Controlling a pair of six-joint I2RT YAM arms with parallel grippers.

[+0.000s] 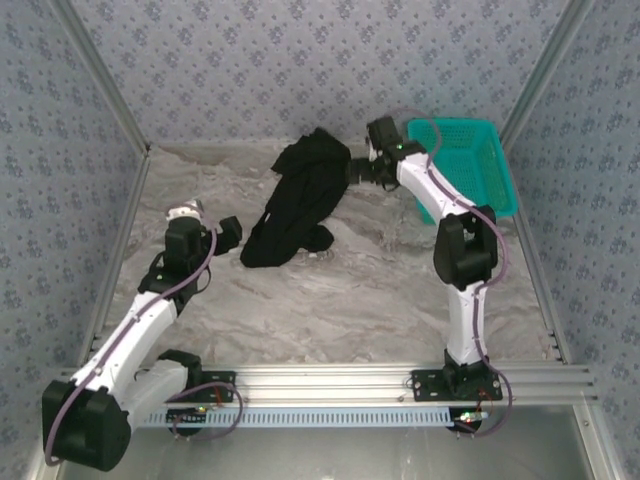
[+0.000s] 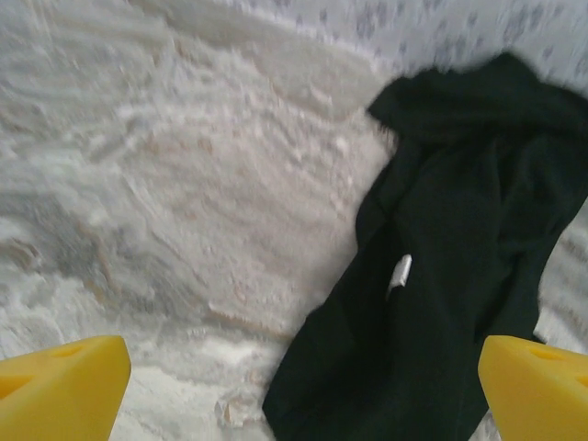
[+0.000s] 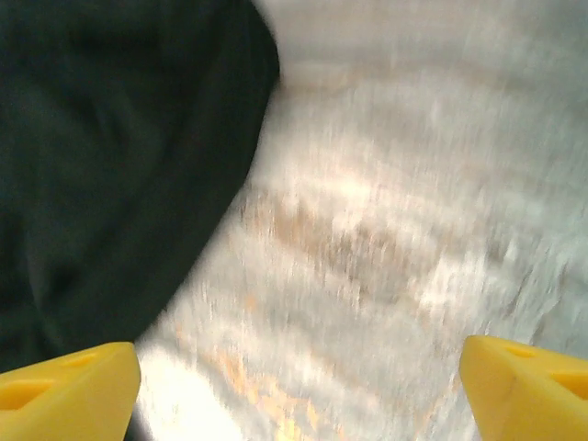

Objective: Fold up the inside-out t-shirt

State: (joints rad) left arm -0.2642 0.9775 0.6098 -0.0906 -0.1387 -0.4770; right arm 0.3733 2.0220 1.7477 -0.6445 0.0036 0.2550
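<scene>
My gripper will lift and pull the inside-out t-shirt (image 1: 298, 200), and it will spread into a much broader, wrinkled sheet, because loose folds (image 2: 432, 207) run along the narrow heap.
The inside-out t-shirt (image 1: 298, 200) lies bunched in a long black heap on the marbled table, running from the back centre down toward the middle. In the left wrist view the t-shirt (image 2: 459, 276) fills the right side, with a small white tag (image 2: 401, 273) on it. My left gripper (image 1: 232, 236) is open just left of the heap's near end; its yellow fingertips (image 2: 60, 390) hold nothing. My right gripper (image 1: 352, 170) is open at the heap's far right edge. In the right wrist view, the black t-shirt (image 3: 110, 156) lies at the left and bare table shows between the fingertips (image 3: 528, 386).
A teal mesh basket (image 1: 470, 160) sits at the back right, behind the right arm. Patterned walls (image 1: 300, 60) close in the table on three sides. Bare marbled table (image 1: 330, 310) stretches in front of the shirt toward the arm bases.
</scene>
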